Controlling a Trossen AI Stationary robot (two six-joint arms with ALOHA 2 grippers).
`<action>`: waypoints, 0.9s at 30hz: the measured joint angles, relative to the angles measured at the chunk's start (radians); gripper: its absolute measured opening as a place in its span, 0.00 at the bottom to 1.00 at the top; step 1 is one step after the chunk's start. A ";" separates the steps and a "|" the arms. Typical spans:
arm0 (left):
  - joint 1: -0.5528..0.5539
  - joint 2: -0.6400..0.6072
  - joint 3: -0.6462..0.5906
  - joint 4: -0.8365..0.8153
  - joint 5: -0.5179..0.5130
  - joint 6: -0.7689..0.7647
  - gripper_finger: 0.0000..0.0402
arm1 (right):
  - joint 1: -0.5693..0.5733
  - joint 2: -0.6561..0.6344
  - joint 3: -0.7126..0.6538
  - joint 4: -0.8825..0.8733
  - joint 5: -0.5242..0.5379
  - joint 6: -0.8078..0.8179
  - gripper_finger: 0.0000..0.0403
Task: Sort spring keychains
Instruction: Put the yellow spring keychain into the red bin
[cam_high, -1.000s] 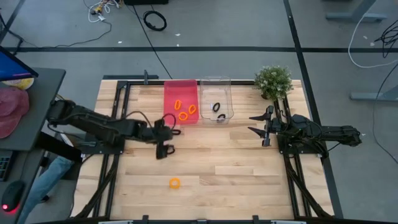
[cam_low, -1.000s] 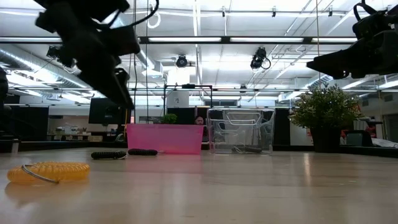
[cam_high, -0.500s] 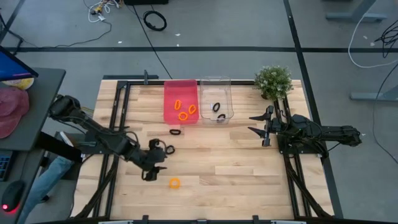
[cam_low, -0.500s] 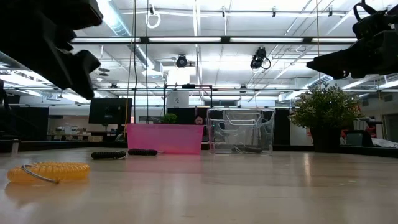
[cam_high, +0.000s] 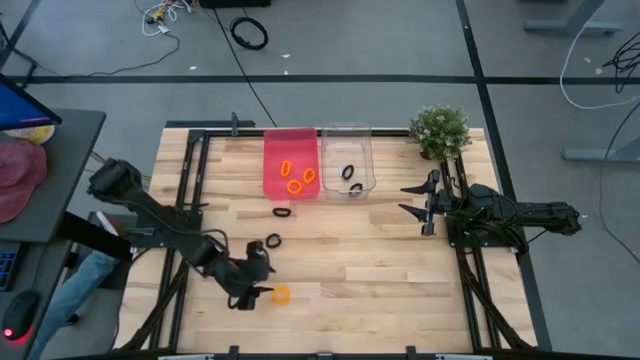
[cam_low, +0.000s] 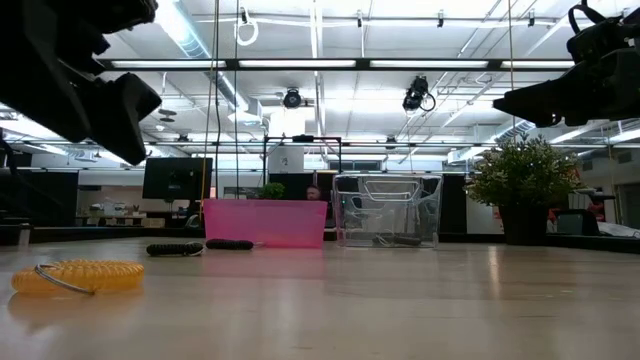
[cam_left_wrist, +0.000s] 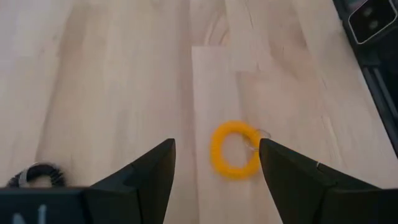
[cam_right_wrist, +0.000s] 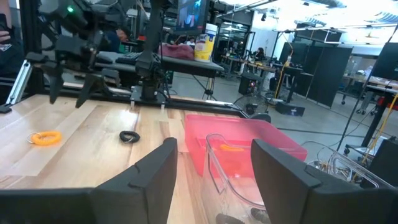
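My left gripper's fingers are open and the orange spring keychain (cam_high: 281, 294) lies free ahead of them, so I should keep going down until one side of its coil (cam_left_wrist: 217, 149) is between them.
One orange spring keychain (cam_high: 281, 294) lies flat on the table near its front edge, also seen in the left wrist view (cam_left_wrist: 235, 149) and the low view (cam_low: 77, 277). My left gripper (cam_high: 262, 288) hovers open just to its left, fingers slanting down toward it (cam_left_wrist: 214, 146) without touching. Two black spring keychains (cam_high: 282, 211) (cam_high: 273, 241) lie flat farther back. The pink bin (cam_high: 291, 163) holds three orange ones. The clear bin (cam_high: 347, 160) holds two black ones. My right gripper (cam_high: 404, 198) waits open at the right.
A potted plant (cam_high: 440, 130) stands at the far right corner, beside the clear bin. Black frame rails (cam_high: 190, 200) run along the table's left and right sides. Bare wood lies between the bins and the front edge.
My left gripper has swung from near the black keychains in front of the pink bin toward the table's near edge. It now hovers beside the orange keychain, and its fingers have stayed open. The keychains have kept their places.
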 joint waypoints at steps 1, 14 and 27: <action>0.001 0.023 0.015 0.000 0.010 0.001 0.59 | 0.000 0.000 0.000 0.000 0.000 0.000 0.52; 0.032 0.298 0.177 -0.140 0.028 0.020 0.59 | 0.000 0.000 0.000 0.000 0.000 0.000 0.52; 0.100 0.390 0.187 -0.143 0.134 0.018 0.54 | 0.000 0.000 0.000 0.000 0.000 0.000 0.52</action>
